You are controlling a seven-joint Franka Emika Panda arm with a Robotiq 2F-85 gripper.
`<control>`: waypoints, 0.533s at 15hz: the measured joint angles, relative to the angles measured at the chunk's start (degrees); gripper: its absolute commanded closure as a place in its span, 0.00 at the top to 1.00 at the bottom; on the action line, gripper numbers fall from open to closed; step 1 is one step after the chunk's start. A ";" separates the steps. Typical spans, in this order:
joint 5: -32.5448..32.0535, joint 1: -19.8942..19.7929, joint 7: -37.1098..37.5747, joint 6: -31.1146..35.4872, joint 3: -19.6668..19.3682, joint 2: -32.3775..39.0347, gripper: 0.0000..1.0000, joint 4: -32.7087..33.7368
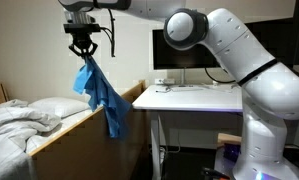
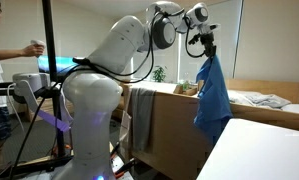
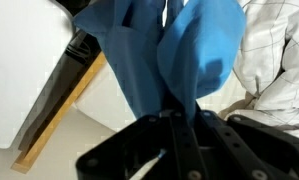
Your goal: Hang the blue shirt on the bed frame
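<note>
My gripper is holding the blue shirt's top while most of the shirt hangs on the desk side of the bed frame (image 1: 117, 122). The gripper should therefore move the shirt's top farther over the bedding (image 1: 59, 107) before it opens.
The blue shirt (image 1: 101, 95) hangs from my gripper (image 1: 83, 54), which is shut on its top. It dangles in the air above the wooden bed frame's side board (image 1: 84, 123), its lower end beside the frame's corner. In an exterior view the shirt (image 2: 213, 95) hangs from the gripper (image 2: 205, 52) above the wooden frame (image 2: 174, 115). In the wrist view the shirt (image 3: 164, 55) fills the middle, pinched between the black fingers (image 3: 179, 115), with the frame edge (image 3: 59, 110) at the left.
A bed with white bedding (image 1: 29, 115) and pillow lies inside the frame. A white desk (image 1: 189, 98) with a monitor (image 1: 184, 50) stands beside the frame. A grey cloth (image 2: 141, 115) hangs over the frame. A person (image 2: 1, 70) stands at the far left.
</note>
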 measured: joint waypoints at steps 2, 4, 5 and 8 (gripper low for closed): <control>0.17 0.52 -1.85 -1.38 -0.49 3.52 0.02 3.43; 0.21 0.57 -3.12 -1.62 -0.33 6.91 0.02 5.62; 0.22 0.58 -3.75 -1.62 -0.26 8.43 0.02 6.29; 0.21 0.72 -5.11 -1.62 -0.24 12.02 0.02 7.87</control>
